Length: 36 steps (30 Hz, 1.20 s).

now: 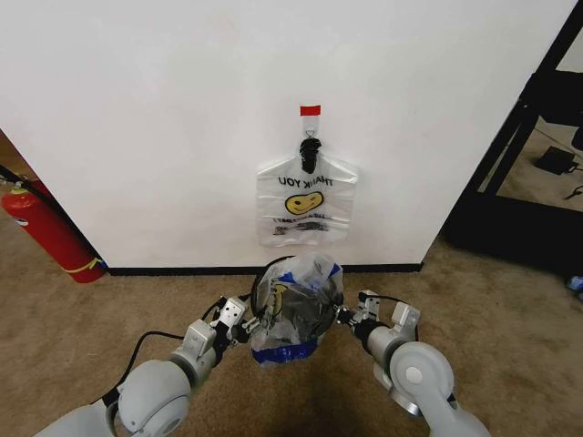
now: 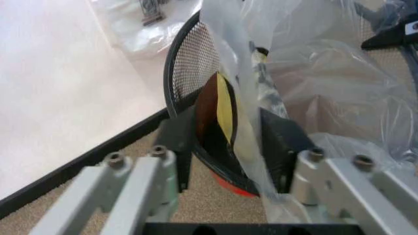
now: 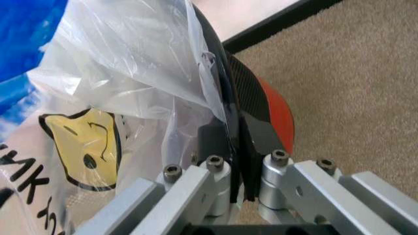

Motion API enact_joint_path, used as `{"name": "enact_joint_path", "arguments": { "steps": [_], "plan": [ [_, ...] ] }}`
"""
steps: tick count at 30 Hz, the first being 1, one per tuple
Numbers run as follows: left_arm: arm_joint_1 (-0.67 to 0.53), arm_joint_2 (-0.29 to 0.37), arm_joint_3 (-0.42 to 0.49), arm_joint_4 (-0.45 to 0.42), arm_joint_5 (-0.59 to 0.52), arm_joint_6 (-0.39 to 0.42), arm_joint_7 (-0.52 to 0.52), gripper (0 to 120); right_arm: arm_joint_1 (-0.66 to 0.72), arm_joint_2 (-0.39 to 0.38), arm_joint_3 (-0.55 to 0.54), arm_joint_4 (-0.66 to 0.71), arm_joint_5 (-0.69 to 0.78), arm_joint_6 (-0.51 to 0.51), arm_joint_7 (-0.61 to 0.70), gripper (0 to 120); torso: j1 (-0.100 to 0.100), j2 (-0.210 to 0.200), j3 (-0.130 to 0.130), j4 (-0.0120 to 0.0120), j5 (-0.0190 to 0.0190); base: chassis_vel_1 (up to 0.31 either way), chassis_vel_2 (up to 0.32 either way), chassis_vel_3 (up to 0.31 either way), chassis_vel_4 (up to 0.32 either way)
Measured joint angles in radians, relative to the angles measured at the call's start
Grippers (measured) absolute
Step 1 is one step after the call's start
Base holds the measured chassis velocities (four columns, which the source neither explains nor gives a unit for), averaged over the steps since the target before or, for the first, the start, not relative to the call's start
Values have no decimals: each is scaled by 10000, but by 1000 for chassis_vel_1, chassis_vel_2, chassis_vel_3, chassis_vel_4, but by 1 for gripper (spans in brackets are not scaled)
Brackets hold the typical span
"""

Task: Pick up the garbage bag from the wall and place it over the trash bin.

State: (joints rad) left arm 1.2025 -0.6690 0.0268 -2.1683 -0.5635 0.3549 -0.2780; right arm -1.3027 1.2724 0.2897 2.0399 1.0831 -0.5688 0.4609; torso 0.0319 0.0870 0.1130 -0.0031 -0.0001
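Note:
The garbage bag's edge is hanging in a limp fold, so the bag (image 1: 296,305) will open out over the trash bin's mesh rim when the robot pulls it outward.
A garbage bag (image 1: 296,293) with a yellow smiley lies draped over the black mesh trash bin (image 1: 293,319), which stands on the carpet below the wall (image 1: 164,118). My left gripper (image 1: 248,325) is at the bin's left side. In the left wrist view it (image 2: 228,142) is open, its fingers straddling the mesh rim (image 2: 196,63) and a fold of the bag (image 2: 326,73). My right gripper (image 1: 349,318) is at the bin's right side. In the right wrist view it (image 3: 236,142) is shut on the bag's (image 3: 124,88) edge against the bin rim (image 3: 251,93).
A second smiley bag (image 1: 305,200) hangs from a black hook (image 1: 310,150) under red tape (image 1: 311,110). A red fire extinguisher (image 1: 50,232) leans at the left. A black frame (image 1: 510,146) stands at the right. Blue plastic (image 1: 278,353) shows at the bin's mouth.

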Motion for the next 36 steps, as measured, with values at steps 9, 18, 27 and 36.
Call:
{"name": "enact_joint_path", "arguments": {
  "steps": [9,18,27,36],
  "plan": [
    [-142,-11,37,87,-18,-3,-39,1,-25,68,0,10,-28,26,-21,0,0,0,0,0,0,0,0,0,0],
    [-263,-74,-11,491,-40,-76,-33,0,-166,142,-30,129,-16,24,-125,0,0,0,0,0,0,0,0,0,0],
    [-477,-95,-76,1235,-201,-220,20,0,-180,47,6,97,-4,35,-139,0,0,0,0,1,0,0,0,0,0],
    [-913,-165,3,1689,-219,-322,153,0,-207,62,-27,100,30,-9,-180,0,0,0,0,1,0,0,0,0,0]
  ]
}}
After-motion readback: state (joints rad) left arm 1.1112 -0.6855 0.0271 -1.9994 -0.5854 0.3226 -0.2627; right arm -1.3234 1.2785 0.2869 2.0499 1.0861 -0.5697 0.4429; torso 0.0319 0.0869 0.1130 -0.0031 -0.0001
